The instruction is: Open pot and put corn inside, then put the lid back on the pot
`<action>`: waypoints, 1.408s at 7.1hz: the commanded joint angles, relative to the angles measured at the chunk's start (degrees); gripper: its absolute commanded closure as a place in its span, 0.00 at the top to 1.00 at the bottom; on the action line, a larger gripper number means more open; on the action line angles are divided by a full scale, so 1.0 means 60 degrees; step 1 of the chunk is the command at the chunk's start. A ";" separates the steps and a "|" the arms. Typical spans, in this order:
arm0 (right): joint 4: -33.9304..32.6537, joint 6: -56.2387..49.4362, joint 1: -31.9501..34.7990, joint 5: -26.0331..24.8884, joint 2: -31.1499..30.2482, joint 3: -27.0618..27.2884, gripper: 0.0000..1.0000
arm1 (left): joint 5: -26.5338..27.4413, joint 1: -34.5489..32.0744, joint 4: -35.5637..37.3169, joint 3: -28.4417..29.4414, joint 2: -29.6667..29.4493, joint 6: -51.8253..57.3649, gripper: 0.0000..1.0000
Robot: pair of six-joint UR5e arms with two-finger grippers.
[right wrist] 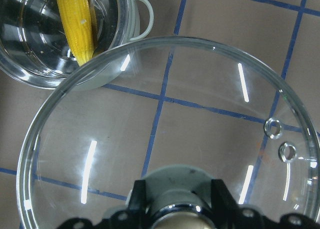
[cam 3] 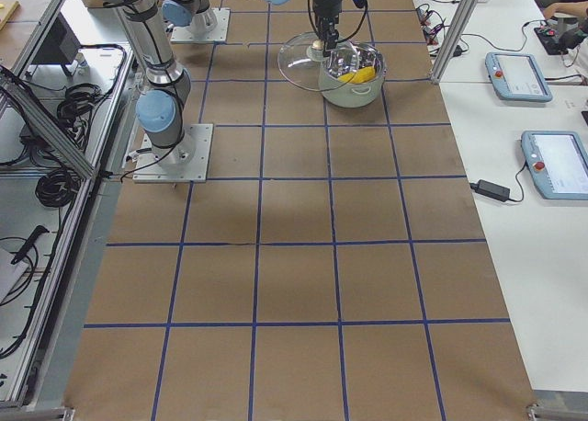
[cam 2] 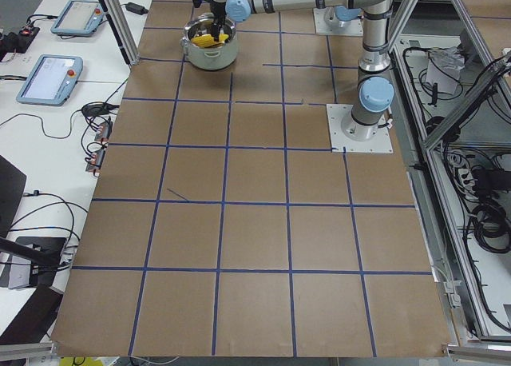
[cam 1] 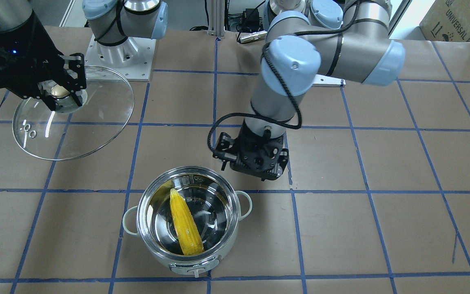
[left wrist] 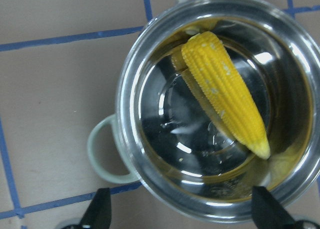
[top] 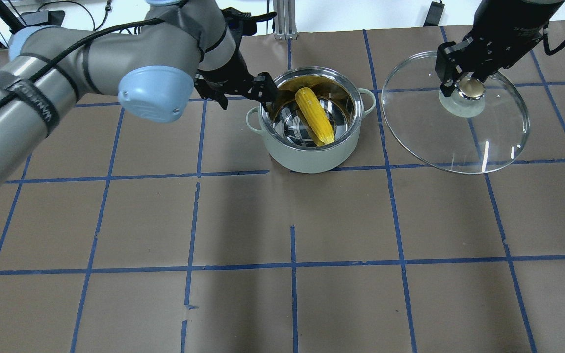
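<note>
The corn is inside; my empty left gripper blocks the lid's way over the pot's rim and should first back off over the clear tabletop (cam 1: 365, 117).
The pot (top: 312, 158) stands open on the table, and the corn (top: 314, 115) lies slanted inside it. The left wrist view shows the corn (left wrist: 225, 91) in the pot (left wrist: 125, 114) from above. My left gripper (left wrist: 182, 213) is open and empty, hovering over the pot's edge by one side handle; in the overhead view it (top: 266, 93) is at the pot's left rim. My right gripper (top: 469, 87) is shut on the knob of the glass lid (top: 459, 144) and holds it tilted above the table, to the right of the pot. The lid (right wrist: 175, 114) fills the right wrist view.
The table is covered in brown paper with a blue tape grid. The right arm's base plate (cam 1: 137, 61) stands behind the lid in the front view. Control pendants (cam 3: 519, 76) lie on a side table beyond the pot.
</note>
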 commanded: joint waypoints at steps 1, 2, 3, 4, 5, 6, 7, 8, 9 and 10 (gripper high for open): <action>-0.0115 0.0207 0.0104 -0.0097 -0.0033 0.0161 0.34 | -0.0315 0.1664 -0.0095 -0.1827 0.1643 0.1041 1.00; -0.0130 0.0295 0.0119 -0.0141 -0.0019 0.0161 0.34 | -0.0199 0.2468 -0.1009 -0.1848 0.2041 0.1176 1.00; -0.0246 0.0470 0.0134 -0.0287 0.0025 0.0161 0.34 | 0.0237 0.3332 -0.1932 -0.1645 0.2161 0.1192 1.00; -0.0349 0.0777 0.0293 -0.0375 0.0170 0.0161 0.34 | 0.0256 0.3645 -0.2913 -0.1194 0.2104 0.1178 1.00; -0.0712 0.1331 0.0672 -0.0390 0.0418 0.0161 0.34 | 0.0242 0.3663 -0.3880 -0.0391 0.1843 0.1033 1.00; -0.0904 0.1800 0.1096 -0.0478 0.0638 0.0147 0.34 | 0.0154 0.3649 -0.4469 0.0269 0.1622 0.1017 1.00; -0.1022 0.1994 0.1318 -0.0450 0.0873 0.0132 0.34 | 0.0139 0.3344 -0.4519 0.0653 0.1403 0.0958 1.00; -0.1285 0.2054 0.1465 -0.0464 0.1165 0.0103 0.34 | 0.0124 0.2949 -0.4505 0.0932 0.1299 0.0711 1.00; -0.1534 0.2272 0.1597 -0.0435 0.1473 0.0045 0.35 | 0.0110 0.2525 -0.4461 0.1109 0.1095 0.0549 1.00; -0.1696 0.2477 0.1758 -0.0406 0.1766 -0.0144 0.34 | 0.0023 0.2303 -0.4461 0.1314 0.1049 0.0577 1.00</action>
